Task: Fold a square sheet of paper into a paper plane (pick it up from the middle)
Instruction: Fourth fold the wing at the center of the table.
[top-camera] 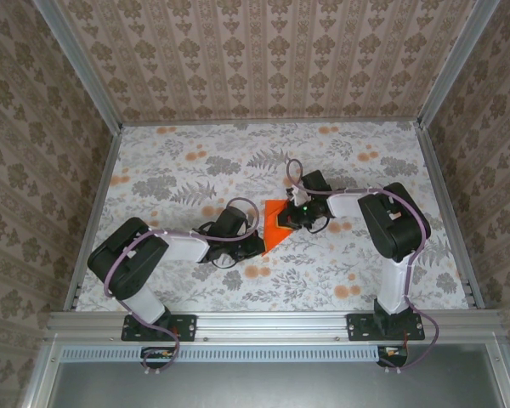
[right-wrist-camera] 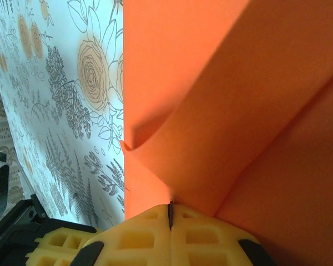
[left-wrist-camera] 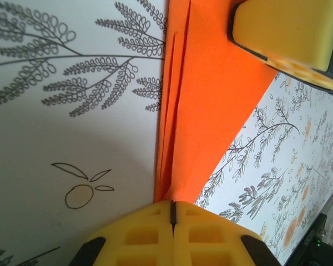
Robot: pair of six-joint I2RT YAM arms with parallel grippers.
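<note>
The orange flap (right-wrist-camera: 202,124) stands up at my right gripper, so next my left gripper goes from the paper's tip up the paper's layered edge (left-wrist-camera: 175,77) and holds it there.
The square sheet of paper (top-camera: 274,228), bright orange and folded into a pointed layered triangle, is held between both grippers near the table's middle. My left gripper (top-camera: 257,241) is shut on its near lower tip. In the left wrist view the narrow layered folds (left-wrist-camera: 205,111) run straight into the shut yellow jaws of that gripper (left-wrist-camera: 173,206). My right gripper (top-camera: 296,217) is shut on the far right side. In the right wrist view a raised orange flap (right-wrist-camera: 238,111) meets that gripper's shut jaws (right-wrist-camera: 170,209).
The floral-printed table (top-camera: 195,170) is boxed in by patterned walls at the back and both sides. The two grippers sit very close: a right finger (left-wrist-camera: 283,27) shows in the left wrist view, and the left fingers (right-wrist-camera: 61,244) in the right wrist view.
</note>
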